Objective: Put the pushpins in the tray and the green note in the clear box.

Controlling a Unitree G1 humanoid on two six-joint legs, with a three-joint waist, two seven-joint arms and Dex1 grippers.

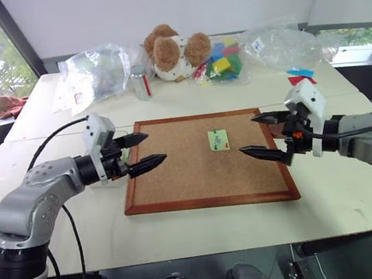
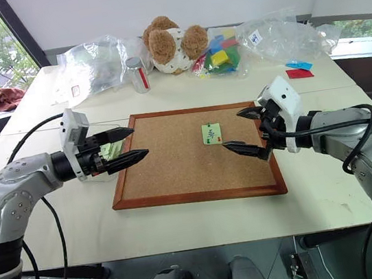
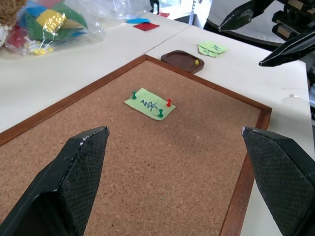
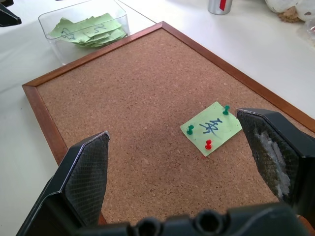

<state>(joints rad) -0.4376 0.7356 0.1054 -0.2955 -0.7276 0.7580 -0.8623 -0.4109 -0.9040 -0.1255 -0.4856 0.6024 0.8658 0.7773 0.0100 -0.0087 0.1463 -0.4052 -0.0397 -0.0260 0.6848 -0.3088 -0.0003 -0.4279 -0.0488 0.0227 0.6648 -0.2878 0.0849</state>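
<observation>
The note will stay on the corkboard when the robot pulls a pushpin out, because pushpins (image 4: pixel 190 129) stand at separate corners of the green note (image 4: pixel 212 127).
The green note (image 1: pixel 219 140) lies flat on the corkboard (image 1: pixel 178 182), right of its middle, with dark handwriting on it. Three pushpins hold it down: two green pushpins (image 4: pixel 226 109) (image 4: pixel 190 129) and a red one (image 4: pixel 208 144). The dark reddish-brown tray (image 3: pixel 174 56) sits on the table just past the board's right edge, with a yellow pin (image 3: pixel 196 62) in it. The clear box (image 4: pixel 86 49) stands off the board's left edge and holds several green notes. My left gripper (image 1: pixel 156 148) hovers open over the board's left edge. My right gripper (image 1: pixel 247 136) hovers open over the right side, near the note.
A plush toy (image 1: pixel 172 51), a metal can (image 1: pixel 140 83) and clear plastic bags (image 1: pixel 277 47) line the back of the table. Red and blue paper pieces (image 1: pixel 300 76) lie at the back right. Loose green notes (image 3: pixel 211 48) lie beside the tray.
</observation>
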